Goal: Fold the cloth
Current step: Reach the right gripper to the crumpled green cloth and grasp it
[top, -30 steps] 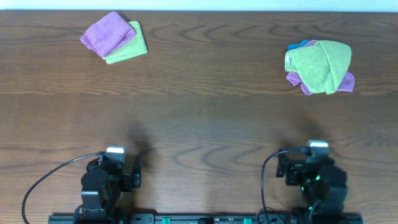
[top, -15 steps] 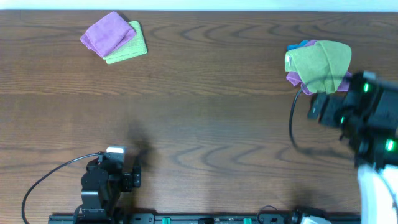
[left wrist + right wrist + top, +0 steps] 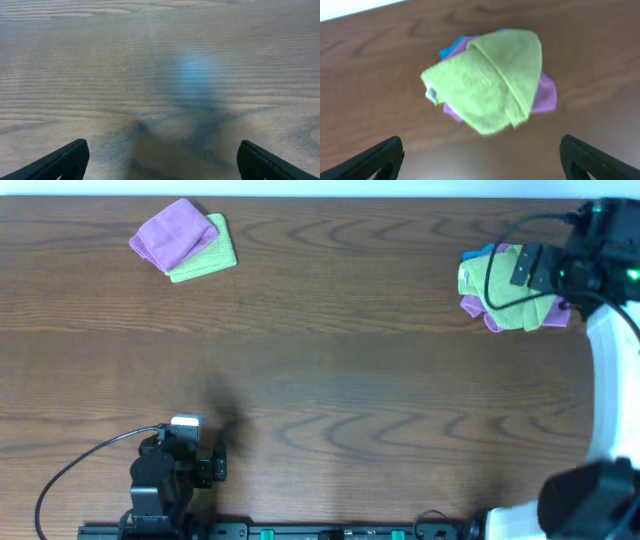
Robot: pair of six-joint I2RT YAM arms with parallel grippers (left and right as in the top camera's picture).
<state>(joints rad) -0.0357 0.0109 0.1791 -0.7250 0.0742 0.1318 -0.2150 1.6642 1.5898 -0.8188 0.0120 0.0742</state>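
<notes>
My right gripper needs to move its open fingers down next to the hem across the lime-green cloth's middle (image 3: 507,86) until they close, because that hem (image 3: 493,64) is on top, above the purple cloth.
The cloth (image 3: 497,283) is a crumpled lime-green towel lying on top of a small pile at the far right of the table. The right wrist view shows the cloth (image 3: 490,82) ahead of the fingers, a small white tag (image 3: 431,93) at its left corner. My right gripper (image 3: 480,161) hovers open just short of it, with nothing between its fingers. From overhead the right gripper (image 3: 528,268) covers the pile's right side. My left gripper (image 3: 162,161) is open over bare wood near the front left, and the overhead view shows the left gripper (image 3: 214,464) far from the cloth.
Under the cloth lie a purple cloth (image 3: 546,95) and a bright blue cloth (image 3: 449,50). At the far left, a folded purple cloth (image 3: 175,235) rests on a folded green one (image 3: 212,258). The table's back edge (image 3: 320,197) runs close behind both piles.
My right arm has swung from the near right edge out to the far right and now hangs over the cloth pile. The left arm has not moved.
</notes>
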